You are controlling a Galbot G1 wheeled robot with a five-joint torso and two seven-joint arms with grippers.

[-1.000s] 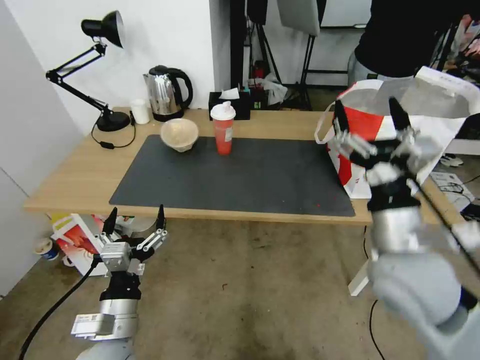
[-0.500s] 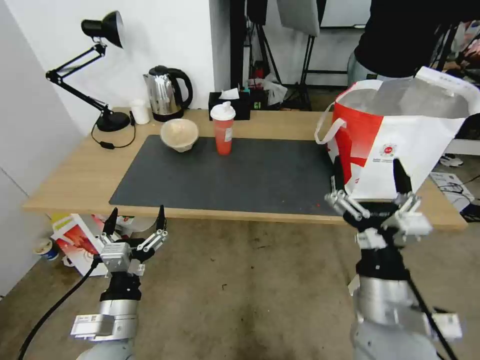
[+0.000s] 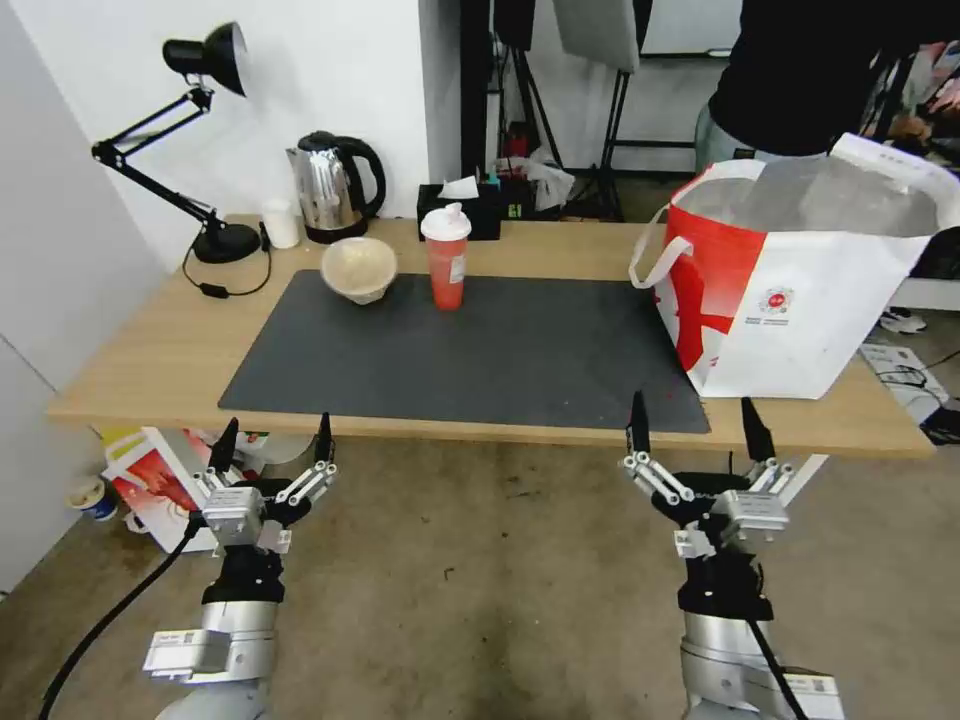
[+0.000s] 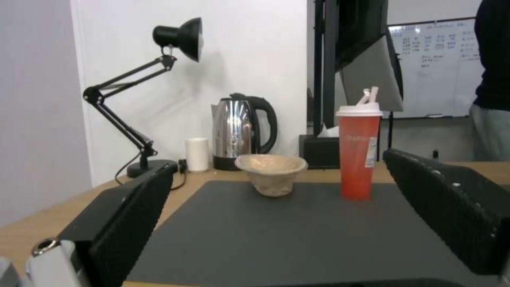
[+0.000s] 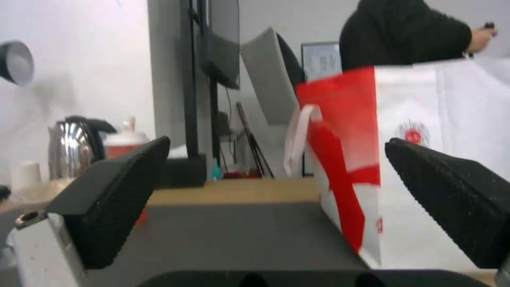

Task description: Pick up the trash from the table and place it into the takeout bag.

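The red-orange cup point(image 3: 446, 262) is lighter under its lid and deeper red below, and since the lid is on, it will stay covered when I carry it over.
On the table point(image 3: 150, 350), a beige pulp bowl point(image 3: 359, 268) and a red-orange cup point(image 3: 446, 258) with a white spouted lid stand side by side at the far edge of the dark mat point(image 3: 480, 350). The white-and-red takeout bag point(image 3: 800, 290) stands upright and open at the table's right end. My left gripper point(image 3: 275, 430) hangs open below the table's front edge on the left. My right gripper point(image 3: 695, 410) is open too, low before the front edge, just left of the bag. The left wrist view faces the bowl point(image 4: 271, 171) and cup point(image 4: 359, 155); the right wrist view faces the bag point(image 5: 436, 167).
A black desk lamp point(image 3: 200, 150), a steel kettle point(image 3: 335, 185), a small white cup point(image 3: 280, 222) and a black tissue box point(image 3: 460, 208) line the table's back. A person in a dark top point(image 3: 810, 80) stands behind the bag. Cartons point(image 3: 150, 480) lie on the floor under the left end.
My right arm has come down from in front of the bag to below the table's front edge, staying open. The left arm has not moved.
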